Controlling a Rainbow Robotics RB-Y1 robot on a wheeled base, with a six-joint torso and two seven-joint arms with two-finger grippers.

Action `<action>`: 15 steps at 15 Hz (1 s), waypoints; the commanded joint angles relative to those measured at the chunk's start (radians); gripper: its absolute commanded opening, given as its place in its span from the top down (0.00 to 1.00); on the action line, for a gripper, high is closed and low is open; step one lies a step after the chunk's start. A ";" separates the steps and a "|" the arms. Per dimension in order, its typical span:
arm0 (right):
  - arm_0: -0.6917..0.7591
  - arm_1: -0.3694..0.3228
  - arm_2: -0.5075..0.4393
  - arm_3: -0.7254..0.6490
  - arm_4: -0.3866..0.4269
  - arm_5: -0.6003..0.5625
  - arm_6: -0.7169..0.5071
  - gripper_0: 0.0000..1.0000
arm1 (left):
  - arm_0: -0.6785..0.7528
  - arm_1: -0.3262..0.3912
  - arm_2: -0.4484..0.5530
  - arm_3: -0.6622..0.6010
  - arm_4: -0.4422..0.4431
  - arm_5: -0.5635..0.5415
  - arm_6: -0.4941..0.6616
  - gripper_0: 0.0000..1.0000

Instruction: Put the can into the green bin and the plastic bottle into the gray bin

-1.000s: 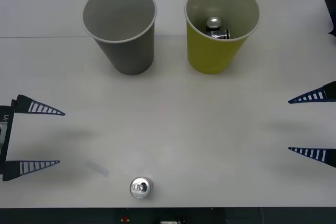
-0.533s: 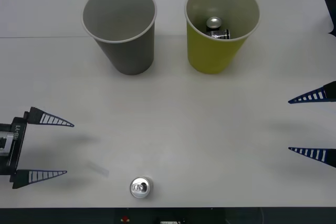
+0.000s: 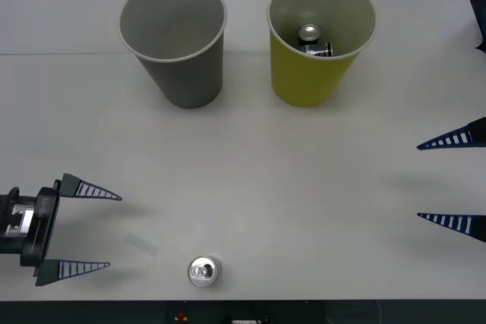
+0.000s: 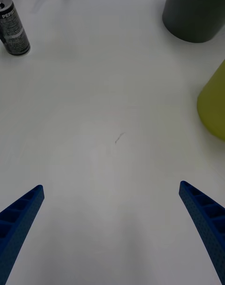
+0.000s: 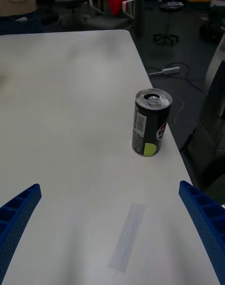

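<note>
The small can [image 3: 203, 271] will fall onto its side across the other cans [image 3: 314, 42] when I drop it in, because they already lie in a jumble inside the green bin.
A small can [image 3: 203, 271] with a shiny silver top stands upright near the table's front edge; the left wrist view shows its dark sides [image 5: 151, 122]. My left gripper [image 3: 114, 231] is open, low over the table, a little left of the can and pointing toward it. The right gripper [image 3: 418, 181] hangs open at the right edge, far from the can [image 4: 14, 25]. At the back stand the gray bin [image 3: 190, 73] on the left and the green bin [image 3: 307, 77] on the right. Two cans lie inside the green bin. The plastic bottle is out of view.
A pale strip of tape [image 5: 126, 238] lies flat on the white table between my left gripper and the can. The table's front edge [image 5: 173, 139] runs just past the can, with chairs and cables on the floor beyond.
My left gripper has moved toward the table's front edge and slightly right, closer to the can, staying open. The right gripper, can and bins have not moved.
</note>
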 commanded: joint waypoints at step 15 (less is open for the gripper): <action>0.000 0.000 0.000 0.000 0.000 0.000 0.000 0.00 | -0.136 -0.231 -0.342 0.117 0.076 0.078 -0.052 0.00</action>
